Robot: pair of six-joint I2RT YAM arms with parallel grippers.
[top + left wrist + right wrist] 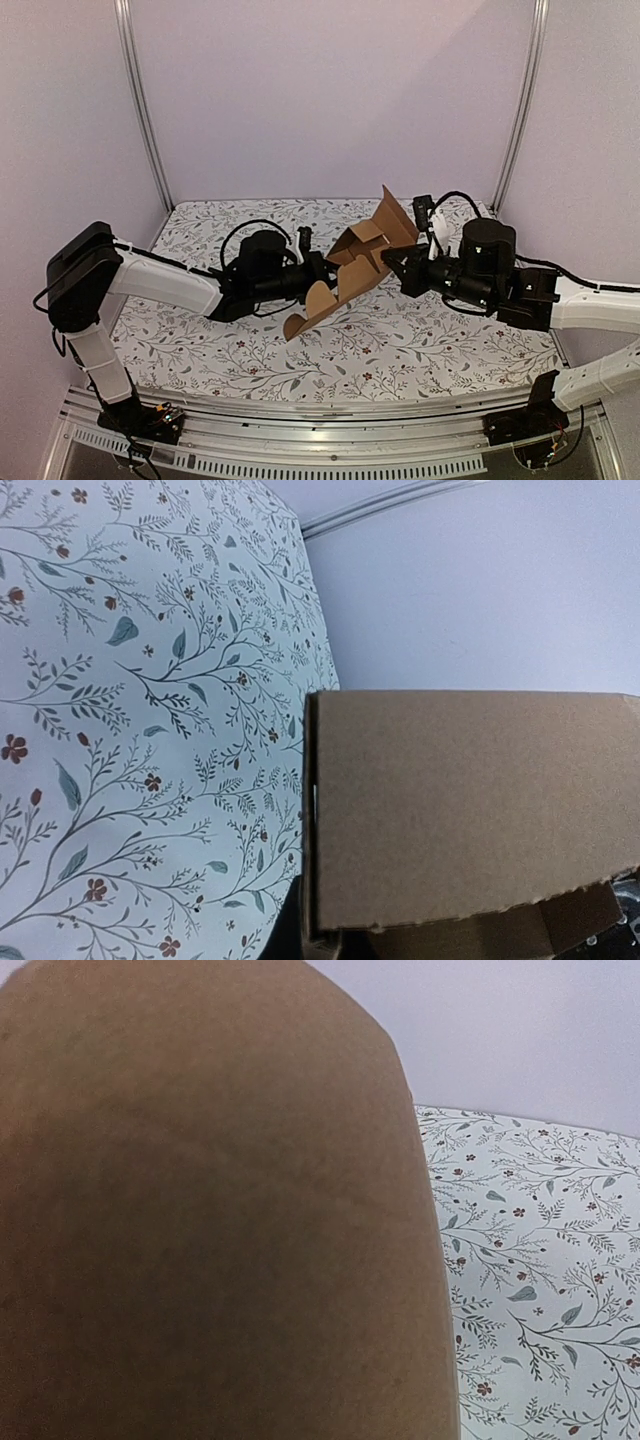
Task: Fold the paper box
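The paper box's pointed flap (394, 214) leans over my right gripper. That gripper should move back and then push the flap inward with open fingers while my left gripper holds the paper box.
The paper box (365, 262) is a brown die-cut cardboard piece, partly folded, held tilted above the table between the two arms. Its rounded tabs (312, 305) hang low at the left and a pointed flap (393, 218) stands up at the back. My left gripper (322, 272) is closed on its left side. The cardboard panel (470, 810) covers most of the jaws in the left wrist view. My right gripper (395, 263) grips its right side. A blurred flap (210, 1220) hides the fingers in the right wrist view.
The table has a white cloth with a floral print (420, 340). Plain walls and two metal posts (140, 100) enclose the back and sides. A metal rail (330, 440) runs along the near edge.
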